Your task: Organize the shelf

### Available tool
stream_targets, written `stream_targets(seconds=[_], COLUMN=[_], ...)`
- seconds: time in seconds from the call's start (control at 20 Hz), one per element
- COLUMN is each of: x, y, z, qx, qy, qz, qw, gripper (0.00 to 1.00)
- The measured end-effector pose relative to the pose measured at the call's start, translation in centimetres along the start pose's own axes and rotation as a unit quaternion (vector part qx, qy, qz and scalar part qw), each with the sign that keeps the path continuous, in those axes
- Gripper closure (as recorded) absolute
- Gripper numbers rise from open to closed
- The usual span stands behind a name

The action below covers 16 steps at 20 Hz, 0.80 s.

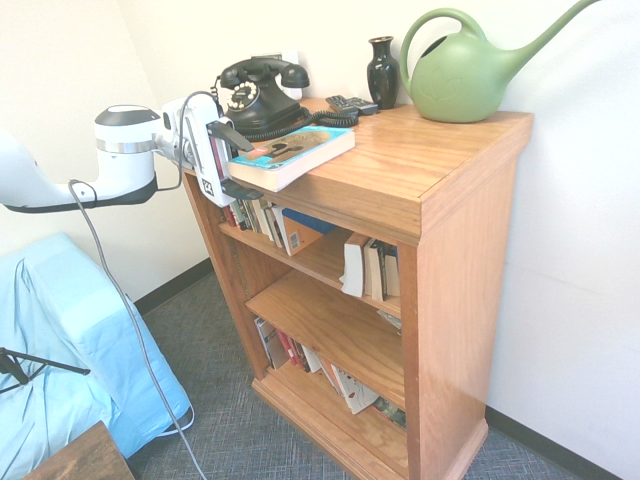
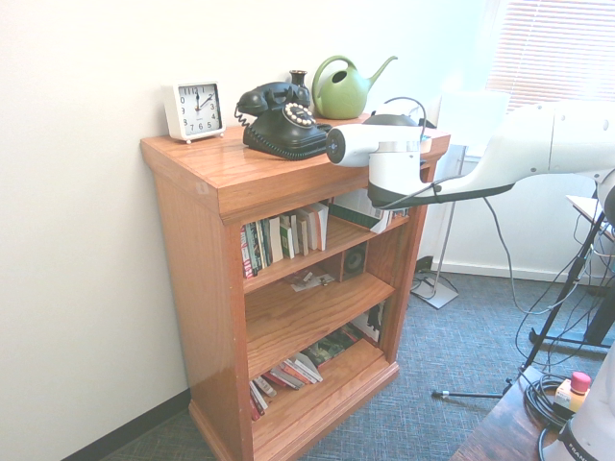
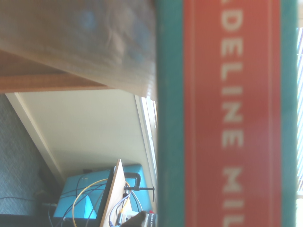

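Note:
The book's thick spine is turned toward my gripper, so I expect the book to stay closed and stiff as I lift it and turn it upright.
The shelf is an orange-brown wooden bookcase with a thick top, also seen in the second exterior view. A teal-covered book lies flat on the top's front left corner. Its spine fills the wrist view, teal with a red band and pale letters. My gripper is open at the book's near end. One finger is above the book and one is below the edge of the top. I cannot tell whether they touch. In the second exterior view the arm hides the book and the fingers.
On the top stand a black rotary phone, a black vase, a green watering can, a remote and a white clock. Books partly fill the upper and bottom inner shelves; the middle one is nearly empty. A blue-draped object sits at left.

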<state>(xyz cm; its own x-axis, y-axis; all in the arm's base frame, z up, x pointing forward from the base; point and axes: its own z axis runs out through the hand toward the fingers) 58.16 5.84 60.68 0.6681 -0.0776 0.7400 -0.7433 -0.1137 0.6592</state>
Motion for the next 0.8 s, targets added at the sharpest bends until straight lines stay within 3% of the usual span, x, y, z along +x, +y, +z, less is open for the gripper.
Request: stream_targets(seconds=[0.15,0.2,0.8], x=[0.7,0.9,1.2], y=[-0.3,-0.5,-1.3], z=[0.4,0.4,0.4], qx=[-0.002,-0.002,-0.001], qy=[-0.002,-0.003,-0.005], qz=[0.003,0.003,0.000], qw=[1.000,1.000,1.000], gripper=[0.00,1.00,1.00])
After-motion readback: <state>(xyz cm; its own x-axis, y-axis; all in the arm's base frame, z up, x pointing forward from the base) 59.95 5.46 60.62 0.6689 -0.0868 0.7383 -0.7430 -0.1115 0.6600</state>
